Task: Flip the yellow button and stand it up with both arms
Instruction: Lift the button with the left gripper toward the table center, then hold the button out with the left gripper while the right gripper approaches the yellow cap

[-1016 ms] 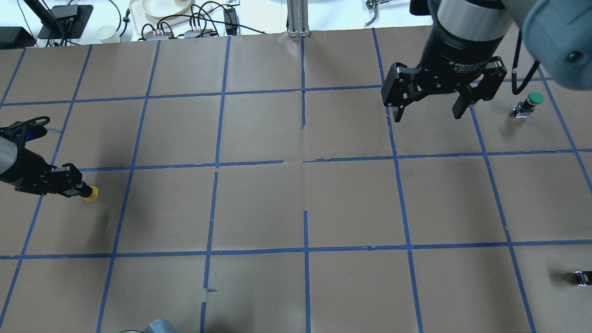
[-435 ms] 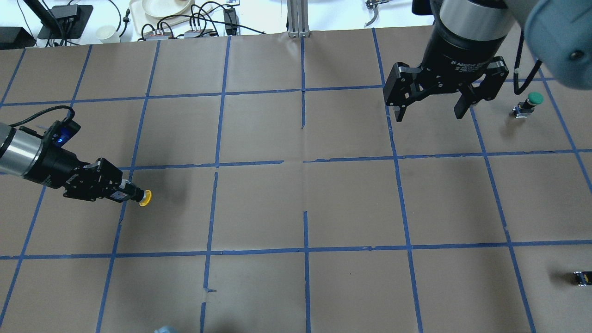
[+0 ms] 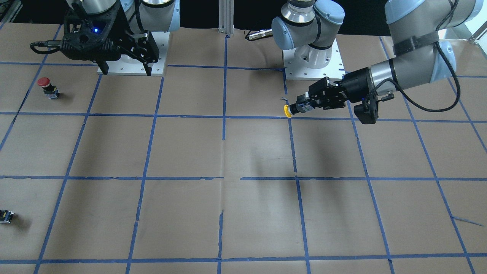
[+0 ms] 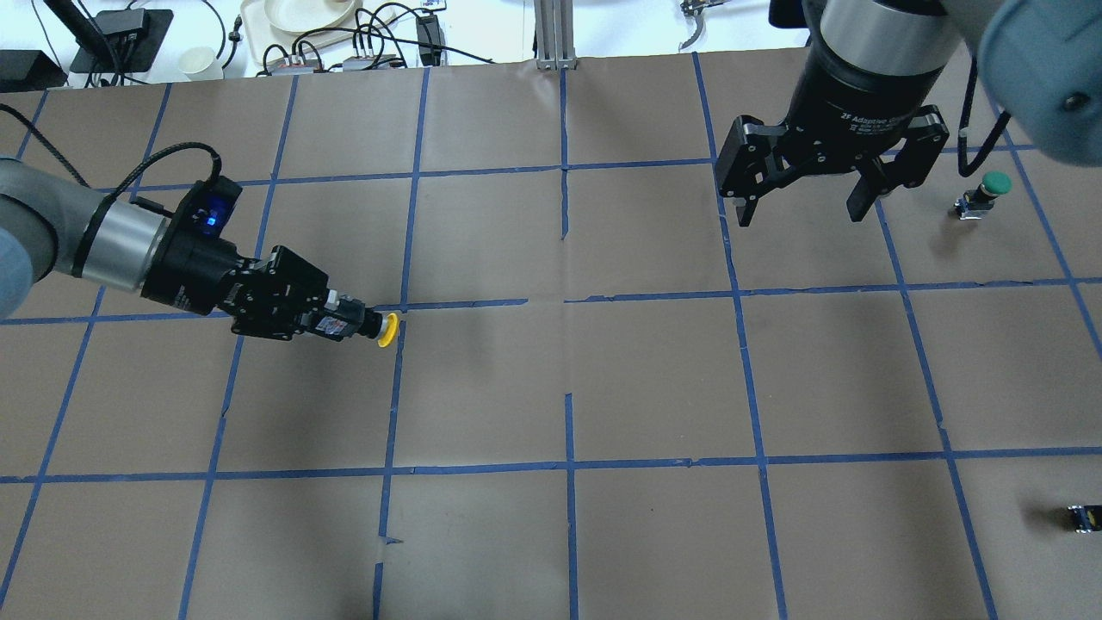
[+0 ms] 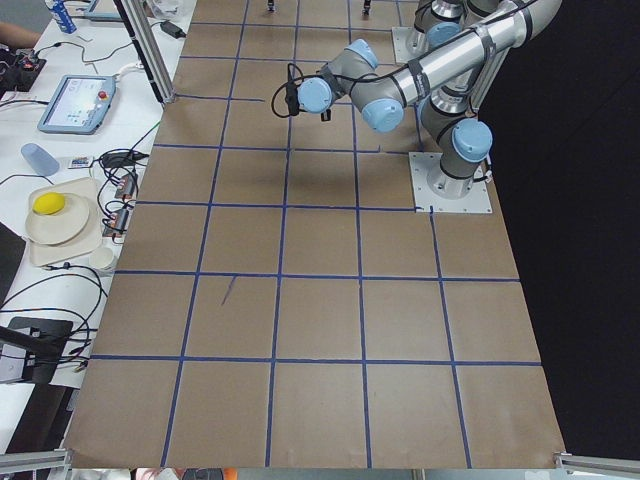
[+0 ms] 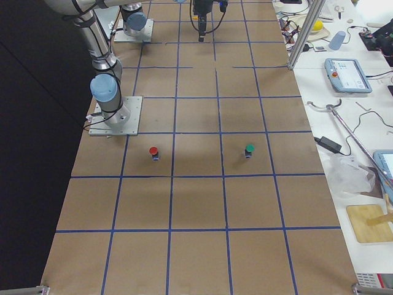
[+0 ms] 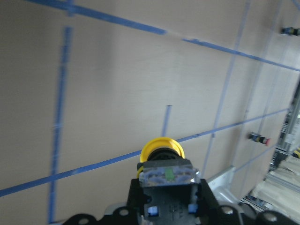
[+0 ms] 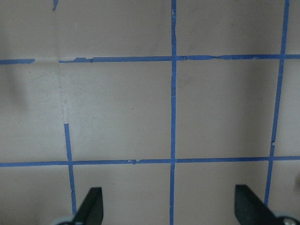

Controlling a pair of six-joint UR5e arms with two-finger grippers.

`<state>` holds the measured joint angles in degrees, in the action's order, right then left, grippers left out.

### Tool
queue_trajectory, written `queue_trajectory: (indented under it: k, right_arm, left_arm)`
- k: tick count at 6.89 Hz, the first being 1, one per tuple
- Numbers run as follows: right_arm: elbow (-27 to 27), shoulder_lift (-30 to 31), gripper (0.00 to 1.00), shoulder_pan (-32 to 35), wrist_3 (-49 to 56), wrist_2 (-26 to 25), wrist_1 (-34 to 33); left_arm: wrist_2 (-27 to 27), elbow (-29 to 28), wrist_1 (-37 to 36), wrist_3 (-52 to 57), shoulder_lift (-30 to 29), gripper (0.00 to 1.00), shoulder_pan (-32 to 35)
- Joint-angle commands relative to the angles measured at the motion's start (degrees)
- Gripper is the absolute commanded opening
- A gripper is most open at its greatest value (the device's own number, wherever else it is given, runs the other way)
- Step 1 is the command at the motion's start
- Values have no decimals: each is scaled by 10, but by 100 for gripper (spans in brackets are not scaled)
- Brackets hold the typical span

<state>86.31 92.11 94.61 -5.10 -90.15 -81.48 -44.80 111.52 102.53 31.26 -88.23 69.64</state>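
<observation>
The yellow button is held by its base in my left gripper. So my right gripper, which points down, should turn level to face the button's yellow cap and grab it.
My left gripper is shut on the yellow button. It holds the button sideways above the table, with the yellow cap pointing away from the wrist toward the table's middle. In the front view the left gripper and the button's cap hang over a tape line. The left wrist view shows the button's grey-blue base between the fingers, with the cap beyond it. My right gripper is open and empty, pointing down above the far right squares. It also shows in the front view and the right wrist view.
A green-capped button stands right of my right gripper. A red-capped button stands near the robot's right base. A small black block lies at the right edge. Blue tape divides the brown table into squares.
My left arm has carried the yellow button from the table's left edge rightward toward the middle. My right gripper has stayed open and almost still.
</observation>
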Motion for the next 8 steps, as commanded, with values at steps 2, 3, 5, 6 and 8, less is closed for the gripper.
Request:
queue_trajectory:
  k: [2,3,5,6,8]
  right_arm:
    - [0,2,98,-59,-4,91,11]
    - [1,6,98,-98,3,126,47]
    - [1,5,99,-208,45,253,157]
    - [16,5,99,-262,92,342,225]
    - [75,15,99,-297,196,472,361]
  left_arm:
    - [200,-2,3,-1,28,21,114]
    - [228,0,2,-1,31,21,117]
    - [278,4,0,-2,34,18,157]
    - [304,5,-1,-5,39,16,170]
    - [346,5,-1,-4,48,13,186]
